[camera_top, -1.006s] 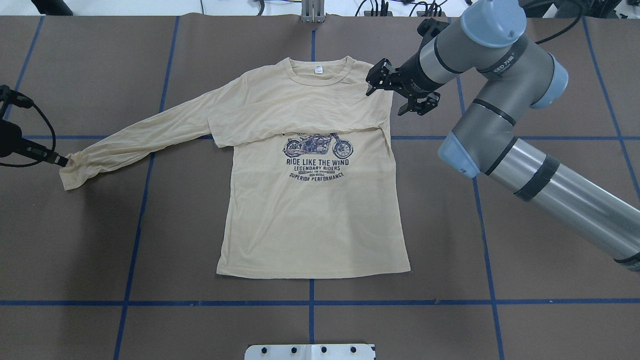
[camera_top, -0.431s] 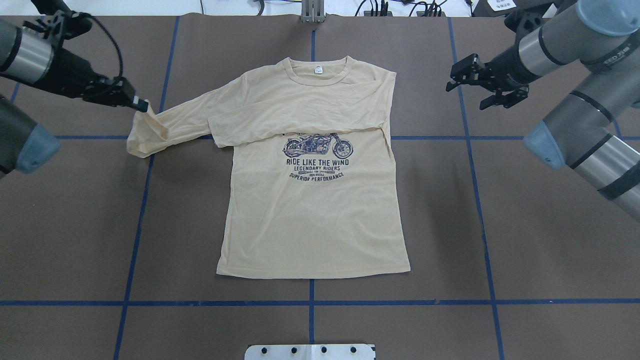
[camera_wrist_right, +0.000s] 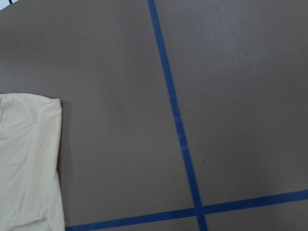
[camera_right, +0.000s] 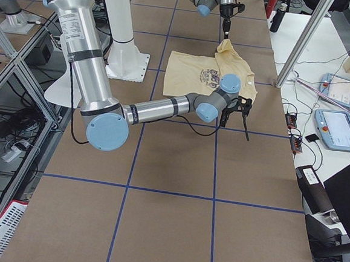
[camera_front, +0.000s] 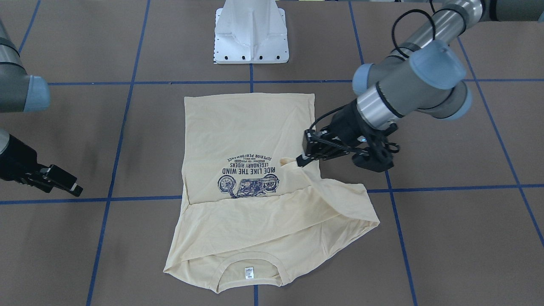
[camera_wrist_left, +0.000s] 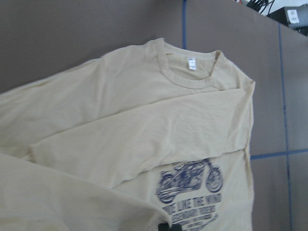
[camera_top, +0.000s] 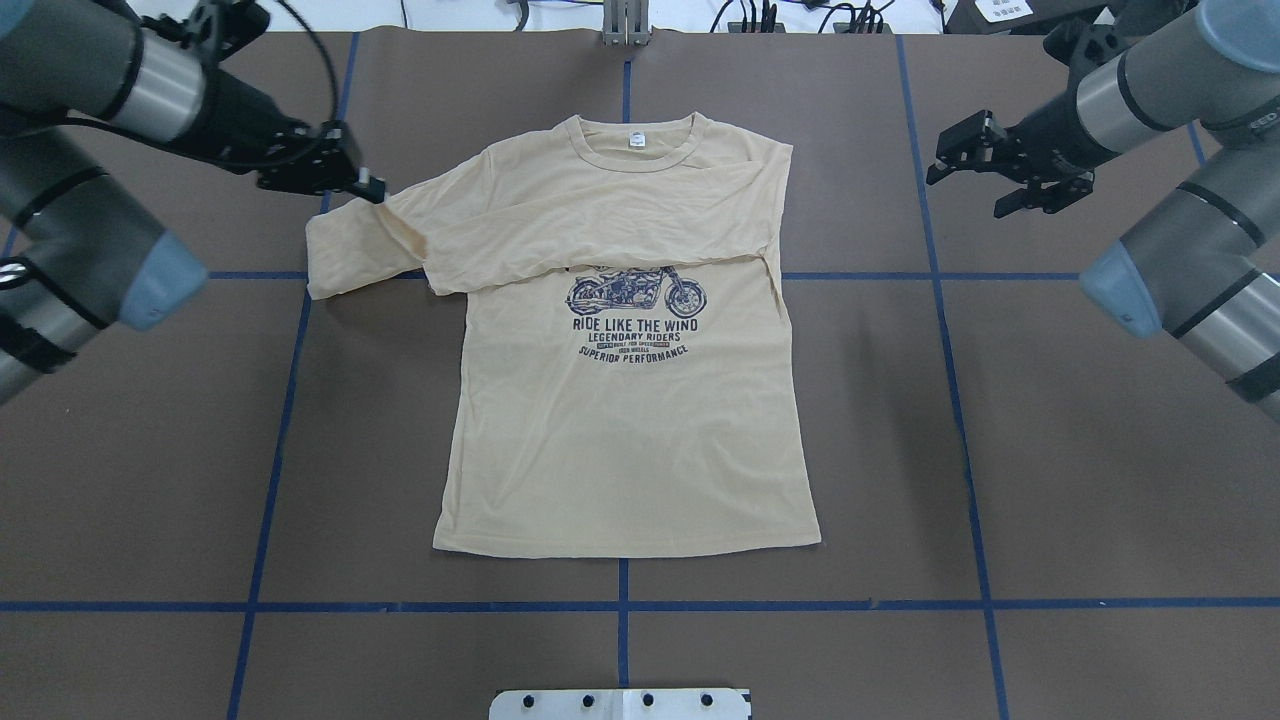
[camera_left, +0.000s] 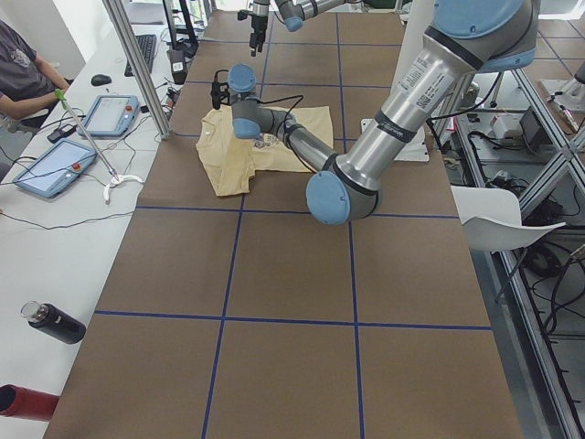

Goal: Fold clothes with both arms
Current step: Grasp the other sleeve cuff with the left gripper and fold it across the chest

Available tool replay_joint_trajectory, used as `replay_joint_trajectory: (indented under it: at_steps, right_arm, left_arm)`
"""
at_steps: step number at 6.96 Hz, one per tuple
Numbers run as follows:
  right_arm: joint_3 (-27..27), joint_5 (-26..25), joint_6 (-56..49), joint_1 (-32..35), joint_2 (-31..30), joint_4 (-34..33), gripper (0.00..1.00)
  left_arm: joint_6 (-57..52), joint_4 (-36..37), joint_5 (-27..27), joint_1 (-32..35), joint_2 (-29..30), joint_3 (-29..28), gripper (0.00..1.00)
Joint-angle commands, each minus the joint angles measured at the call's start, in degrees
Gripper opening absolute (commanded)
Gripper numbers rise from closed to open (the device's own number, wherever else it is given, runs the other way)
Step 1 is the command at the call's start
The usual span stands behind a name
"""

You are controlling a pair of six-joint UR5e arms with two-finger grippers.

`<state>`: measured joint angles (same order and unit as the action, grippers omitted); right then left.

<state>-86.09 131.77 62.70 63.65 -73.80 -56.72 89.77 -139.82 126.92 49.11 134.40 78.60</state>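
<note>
My left gripper is carrying the other cuff over the folded sleeve, which lies flat across the chest. It should keep going until the cuff gets to the opposite side edge.
The cream-yellow shirt lies flat, print side up, with its neck at the far edge. One sleeve is folded across the chest above the motorcycle print. My left gripper is shut on the cuff of the other sleeve, which hangs lifted and doubled back near the shoulder. In the front-facing view that gripper holds the cuff at the shirt's edge. My right gripper hovers open and empty over bare table, well off the shirt's other shoulder. The right wrist view shows only a shirt corner.
The white pedestal base stands at the robot's side of the table. Blue tape lines grid the brown table top. A side bench holds tablets and a dark bottle, with a seated person there.
My left gripper has carried the sleeve cuff from the far left up and in toward the shirt's shoulder. My right arm has drawn back rightward off the shirt's other shoulder.
</note>
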Motion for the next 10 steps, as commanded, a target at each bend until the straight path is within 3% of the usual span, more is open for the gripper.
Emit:
replay_joint_trajectory:
  at_steps: [1,4,6,7,8,9,10]
  right_arm:
    - [0.04,-0.11,-3.72,1.30,-2.40,0.03,0.99]
    - [0.04,-0.46,-3.63,1.39,-2.58,0.03,0.99]
    - [1.62,-0.55,-3.55,1.30,-2.40,0.12,0.99]
    - [1.62,-0.55,-3.20,1.30,-2.32,0.12,0.99]
    - [1.36,-0.55,-2.41,1.12,-1.88,0.12,0.99]
    - [0.31,-0.46,1.51,0.43,-1.70,0.20,0.99]
    - [-3.79,-0.72,10.78,-3.93,-1.61,0.38,0.99]
  left_arm:
    - [8.56,-0.01,-10.93,-6.10,15.48,-13.41,0.00]
    - [10.34,-0.28,-23.61,-12.27,23.07,-23.10,0.00]
    - [10.78,-0.37,-26.63,-13.69,23.45,-23.84,0.00]
    - [13.91,-0.37,-28.72,-14.47,24.93,-25.59,0.32]
    - [14.55,-0.45,-29.18,-14.57,25.99,-26.82,0.72]
    - [14.65,-0.28,-29.18,-14.48,26.00,-26.57,0.89]
    - [13.69,-0.11,-28.14,-14.13,25.65,-25.35,0.88]
